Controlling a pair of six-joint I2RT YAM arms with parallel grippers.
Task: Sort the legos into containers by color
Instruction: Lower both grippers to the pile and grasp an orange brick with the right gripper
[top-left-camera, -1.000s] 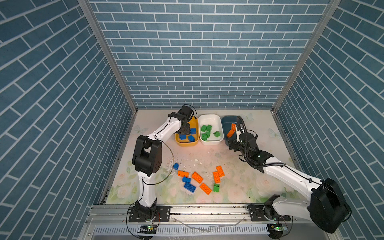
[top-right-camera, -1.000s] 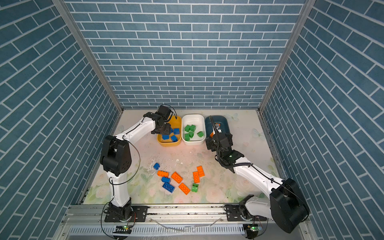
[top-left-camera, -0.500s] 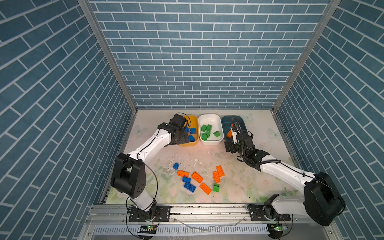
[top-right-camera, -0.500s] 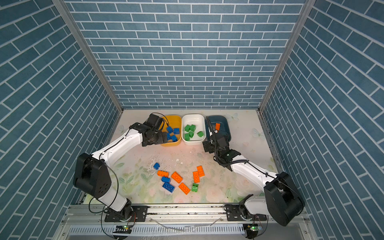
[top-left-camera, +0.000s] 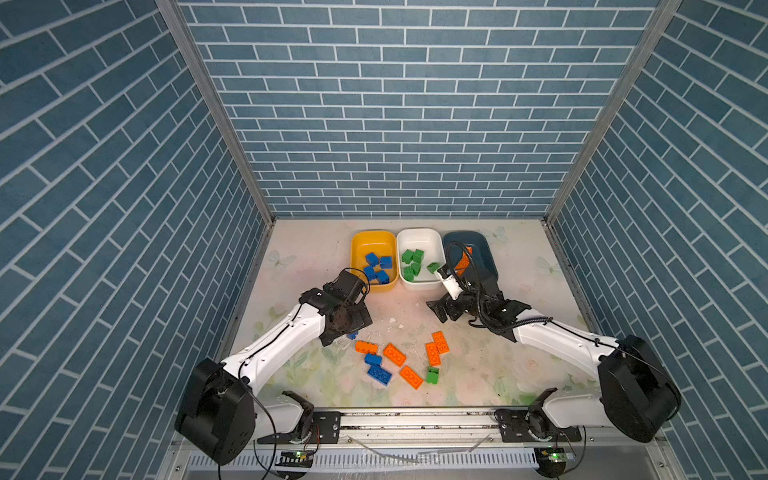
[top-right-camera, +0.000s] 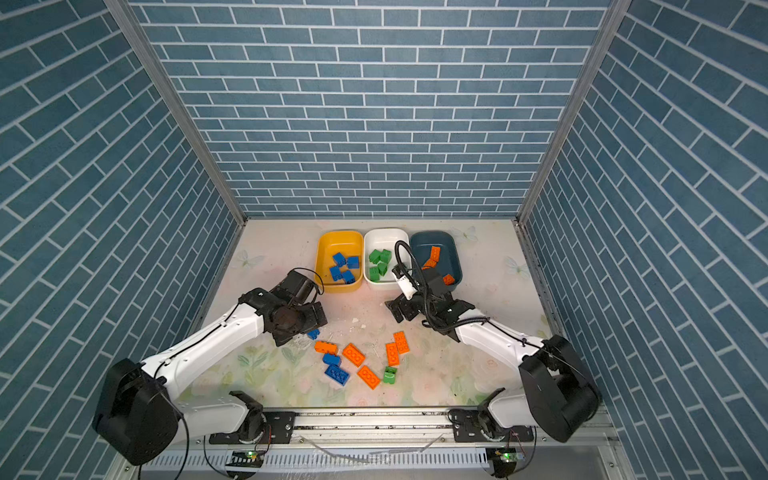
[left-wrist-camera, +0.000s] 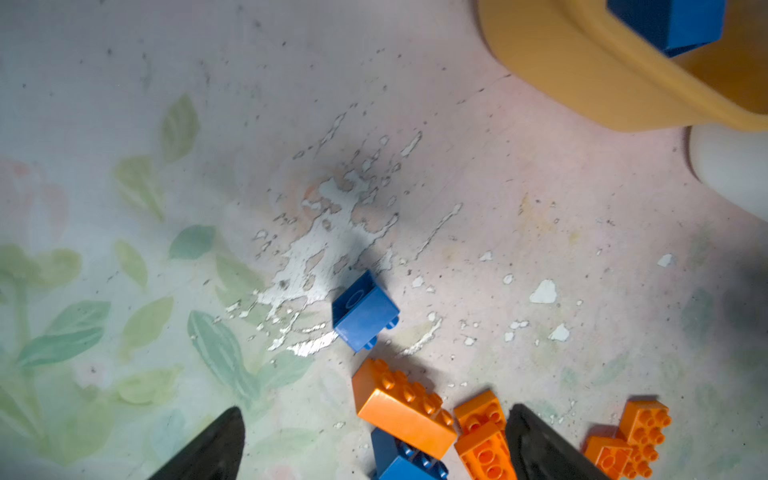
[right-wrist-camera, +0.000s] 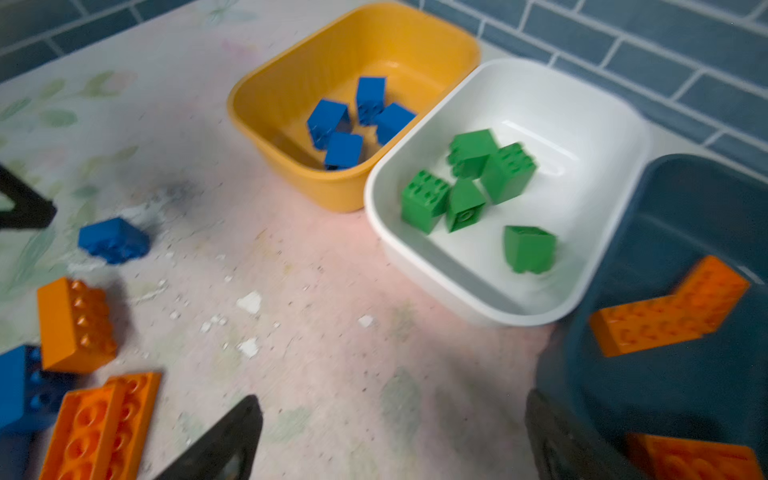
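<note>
The orange lego (top-left-camera: 366, 347) below the robot's left gripper is far from the dark teal container, so the left gripper should move it closer while the right gripper picks up another (top-left-camera: 441, 342).
Three containers stand in a row at the back: yellow (top-left-camera: 372, 240) holding blue legos (top-left-camera: 378, 266), white (top-left-camera: 419, 236) holding green ones (top-left-camera: 413, 262), dark teal (top-left-camera: 484, 241) holding orange ones (top-left-camera: 462, 262). Loose legos lie at the table's front middle: orange (top-left-camera: 394, 354), blue (top-left-camera: 379, 373), one green (top-left-camera: 432, 375). My left gripper (top-left-camera: 347, 332) hangs open and empty just above a small blue brick (left-wrist-camera: 365, 311) and an orange one (left-wrist-camera: 405, 409). The right gripper (top-left-camera: 440, 311) is open and empty over bare table before the white tub (right-wrist-camera: 582, 124).
Blue brick-patterned walls close in the back and both sides. A metal rail (top-left-camera: 415, 419) runs along the front edge. The floral table cover has a worn, flaking patch (left-wrist-camera: 328, 232) next to the small blue brick.
The left gripper left the yellow tub and came down toward the loose pile, jaws widening. The right gripper drew back from the teal tub to the table in front of the white one.
</note>
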